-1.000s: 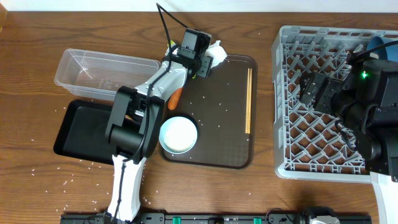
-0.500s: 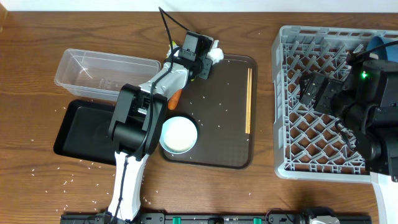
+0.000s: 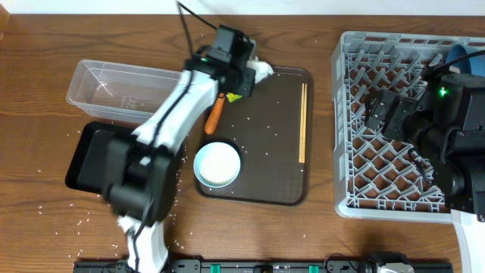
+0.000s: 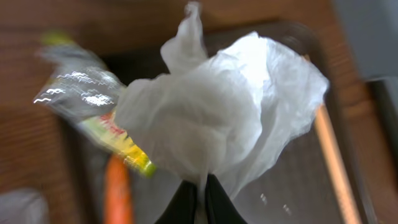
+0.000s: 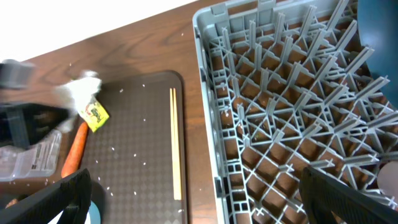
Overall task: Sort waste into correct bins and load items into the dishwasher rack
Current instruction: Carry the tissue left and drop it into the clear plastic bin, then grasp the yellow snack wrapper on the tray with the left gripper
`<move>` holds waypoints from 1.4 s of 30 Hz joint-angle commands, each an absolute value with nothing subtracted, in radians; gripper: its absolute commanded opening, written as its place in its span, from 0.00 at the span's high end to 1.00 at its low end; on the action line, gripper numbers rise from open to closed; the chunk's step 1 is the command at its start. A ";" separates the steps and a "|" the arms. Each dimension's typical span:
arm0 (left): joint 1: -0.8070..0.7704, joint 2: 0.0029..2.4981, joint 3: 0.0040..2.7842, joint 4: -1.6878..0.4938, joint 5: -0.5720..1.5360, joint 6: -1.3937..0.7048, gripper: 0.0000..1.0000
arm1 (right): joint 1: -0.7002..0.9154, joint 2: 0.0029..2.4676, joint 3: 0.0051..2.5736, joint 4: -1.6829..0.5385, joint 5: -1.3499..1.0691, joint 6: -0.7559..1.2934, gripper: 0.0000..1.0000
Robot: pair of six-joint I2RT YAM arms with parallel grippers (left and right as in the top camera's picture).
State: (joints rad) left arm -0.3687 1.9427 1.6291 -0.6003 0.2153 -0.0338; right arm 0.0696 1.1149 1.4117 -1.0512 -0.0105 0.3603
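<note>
The white tissue (image 3: 262, 70) hangs by a fold from my left gripper's fingers and the tub is open, so my left gripper should go to the clear tub (image 3: 127, 91) next and let go there.
My left gripper (image 4: 200, 186) is shut on the crumpled white tissue (image 4: 230, 106), pinching its lower fold, over the far left corner of the brown tray (image 3: 265, 144). From overhead the left gripper (image 3: 244, 72) has the tissue (image 3: 261, 70) sticking out to its right. The yellow-green wrapper (image 4: 124, 142) sits against the tissue's left edge; whether it is lifted I cannot tell. An orange carrot (image 3: 215, 114) lies on the tray below it. The light-blue bowl (image 3: 218, 164) holds rice. Chopsticks (image 3: 303, 121) lie along the tray's right side. My right gripper (image 5: 196, 177) hangs open above the grey rack (image 5: 280, 93).
A clear tub (image 3: 125, 89) and a black tray (image 3: 95, 159) stand left of the brown tray. A dark-blue plate (image 3: 464, 54) leans in the rack's far right corner. Rice grains are scattered over the brown tray and the table.
The left gripper has closed on the tissue and its arm has swung up and left, uncovering the carrot. The right arm has not moved.
</note>
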 commanded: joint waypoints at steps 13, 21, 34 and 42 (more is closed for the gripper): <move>-0.144 1.766 1.633 -0.983 -0.191 -0.286 0.94 | 0.065 1.113 1.411 -1.050 -0.012 0.370 0.01; -0.068 1.807 1.633 -1.023 -0.088 -0.312 0.93 | 0.065 1.113 1.411 -1.051 -0.012 0.370 0.01; -0.077 1.807 1.633 -0.931 0.045 -0.307 0.25 | 0.066 1.113 1.411 -1.056 -0.015 0.370 0.01; -0.226 1.868 1.633 -0.730 0.057 -0.100 0.25 | 0.066 1.113 1.411 -1.056 -0.015 0.370 0.01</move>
State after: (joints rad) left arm -0.1703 1.8175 1.6325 -0.7624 0.0383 -0.2127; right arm 0.0696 1.1149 1.4117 -1.0546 -0.0109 0.3603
